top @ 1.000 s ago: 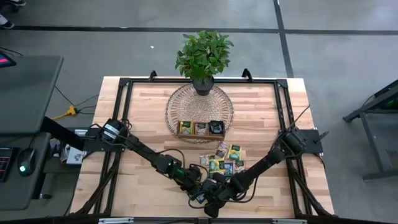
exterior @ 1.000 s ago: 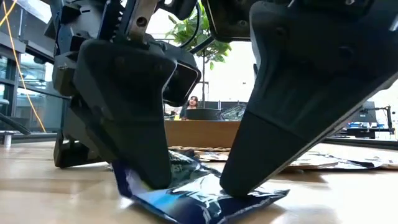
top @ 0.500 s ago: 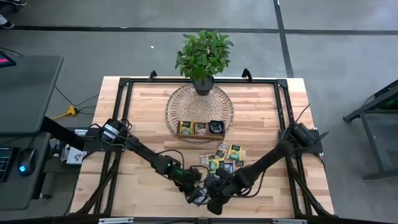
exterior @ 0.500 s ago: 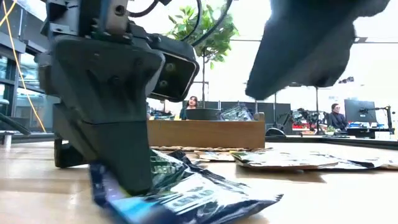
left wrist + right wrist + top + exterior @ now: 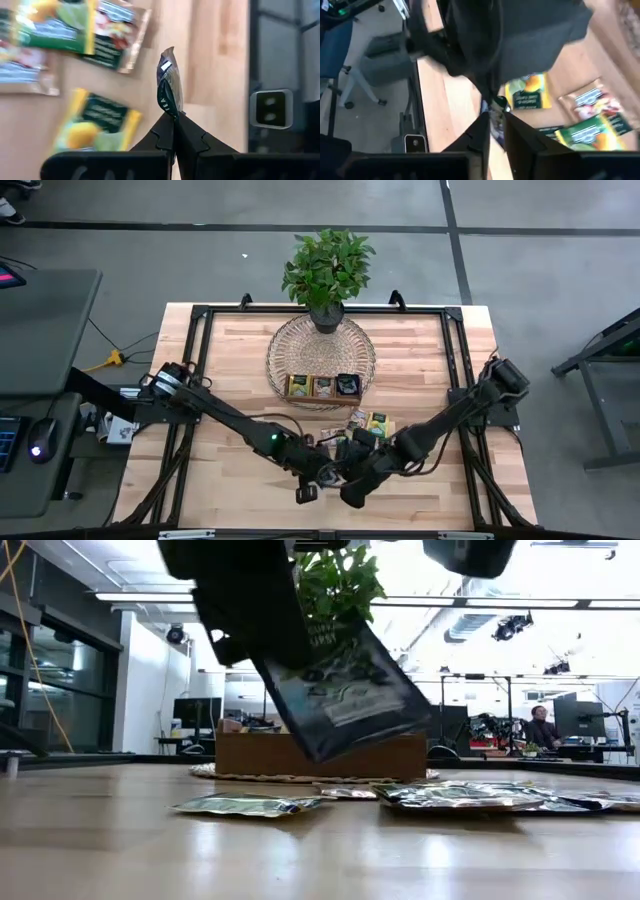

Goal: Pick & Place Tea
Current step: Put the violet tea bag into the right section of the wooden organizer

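The robot's left gripper is holding the dark blue sachet, but the matching compartment is at the tray's end (image 5: 347, 386) by the right gripper, so next the right gripper takes hold of the sachet's free edge (image 5: 392, 665).
A dark blue tea sachet (image 5: 345, 690) hangs in the air near the table's front edge, and my left gripper (image 5: 174, 116) is shut on it. In the left wrist view the sachet (image 5: 169, 80) shows edge-on. My right gripper (image 5: 495, 125) hovers close beside it, higher up (image 5: 470, 555). Its fingers stand a little apart with nothing held. More tea sachets (image 5: 365, 430), yellow-green and dark, lie flat on the wood behind. The wooden tray (image 5: 322, 387) sits on a round woven mat (image 5: 320, 350). My left gripper pinches the dark sachet's upper edge (image 5: 167, 102) between its two fingers, which slant down from above. The sachet hangs tilted below the fingers (image 5: 250, 610), clear of the table.
A potted plant (image 5: 328, 270) stands at the mat's far edge. Loose sachets (image 5: 245, 805) (image 5: 460, 797) lie on the table between my grippers and the tray (image 5: 320, 755). A black frame (image 5: 200, 315) runs round the table's edges. Bare wood lies at the left (image 5: 210, 450).
My left gripper has risen and rolled its wrist, taking the dark sachet off the table. The sachet lay flat under both grippers and now hangs tilted in the air. My right gripper has lifted off the sachet and gone up.
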Controlling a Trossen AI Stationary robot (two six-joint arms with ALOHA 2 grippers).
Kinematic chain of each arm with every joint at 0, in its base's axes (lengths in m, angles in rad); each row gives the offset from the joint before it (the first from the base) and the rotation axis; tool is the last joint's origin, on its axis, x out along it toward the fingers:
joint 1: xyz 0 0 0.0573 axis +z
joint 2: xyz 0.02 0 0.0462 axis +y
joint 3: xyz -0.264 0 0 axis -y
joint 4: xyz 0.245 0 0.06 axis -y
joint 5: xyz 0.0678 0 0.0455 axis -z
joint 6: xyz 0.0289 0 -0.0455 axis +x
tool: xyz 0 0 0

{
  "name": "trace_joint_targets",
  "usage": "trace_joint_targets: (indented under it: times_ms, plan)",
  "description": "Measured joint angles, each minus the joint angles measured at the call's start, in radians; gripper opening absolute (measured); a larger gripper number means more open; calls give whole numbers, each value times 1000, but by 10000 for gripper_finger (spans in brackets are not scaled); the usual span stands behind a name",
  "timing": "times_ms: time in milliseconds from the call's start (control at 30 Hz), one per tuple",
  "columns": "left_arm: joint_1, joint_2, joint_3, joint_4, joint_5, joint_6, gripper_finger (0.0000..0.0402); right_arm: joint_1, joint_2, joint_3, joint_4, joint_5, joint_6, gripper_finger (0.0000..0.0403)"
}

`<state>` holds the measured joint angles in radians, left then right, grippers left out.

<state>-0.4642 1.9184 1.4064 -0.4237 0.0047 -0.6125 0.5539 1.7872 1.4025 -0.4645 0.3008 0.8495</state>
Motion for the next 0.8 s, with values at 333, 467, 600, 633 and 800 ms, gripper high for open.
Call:
trace_joint_targets:
  times_ms: [333, 467, 600, 633, 800]
  plan:
    - [0, 0, 158, -230, -151, 159, 0, -50, -41, 2, -10, -78, -74, 142]
    - [0, 0, 192, -264, -172, 173, 0, -64, -41, 2, -29, -85, -89, 165]
    - [1, 0, 208, -269, -204, 174, 0, -71, -41, 3, -53, -100, -95, 177]
    - [1, 0, 213, -270, -213, 179, 0, -72, -38, 3, -64, -102, -95, 178]
    - [1, 0, 237, -276, -224, 192, 0, -72, -34, 3, -100, -88, -102, 175]
